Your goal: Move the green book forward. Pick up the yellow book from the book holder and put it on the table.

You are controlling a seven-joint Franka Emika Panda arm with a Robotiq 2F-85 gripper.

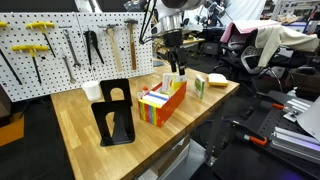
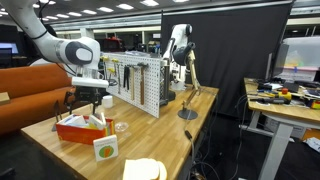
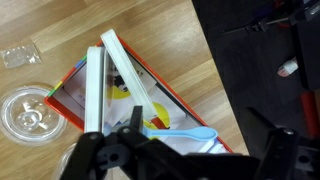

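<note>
The yellow book's pale edge (image 3: 130, 74) is in line with one finger of my open gripper. Next, I move outward to center over the book (image 3: 146, 104) before I go down and close.
The book holder, a long orange box with a striped end, stands on the wooden table (image 1: 85, 115) in both exterior views (image 1: 165, 103) (image 2: 78, 130) and fills the wrist view (image 3: 185, 105). Two thin books with pale page edges lean in it (image 3: 93, 90) (image 3: 130, 72), with a yellow cover patch (image 3: 118, 95) showing between them. A blue plastic spoon (image 3: 185, 135) lies in the box. The green book (image 1: 199, 86) (image 2: 105, 149) stands on the table just beyond the box's end. My gripper (image 1: 175, 68) (image 2: 88, 103) (image 3: 180, 152) hovers open and empty right above the box.
A black bent-metal bookend (image 1: 116, 125) stands near the front edge. A pale yellow flat pad (image 1: 214, 79) (image 2: 145, 170) lies past the green book. A clear plastic lid (image 3: 25, 110) (image 2: 120, 127) lies beside the box. A pegboard with tools (image 1: 70, 45) backs the table.
</note>
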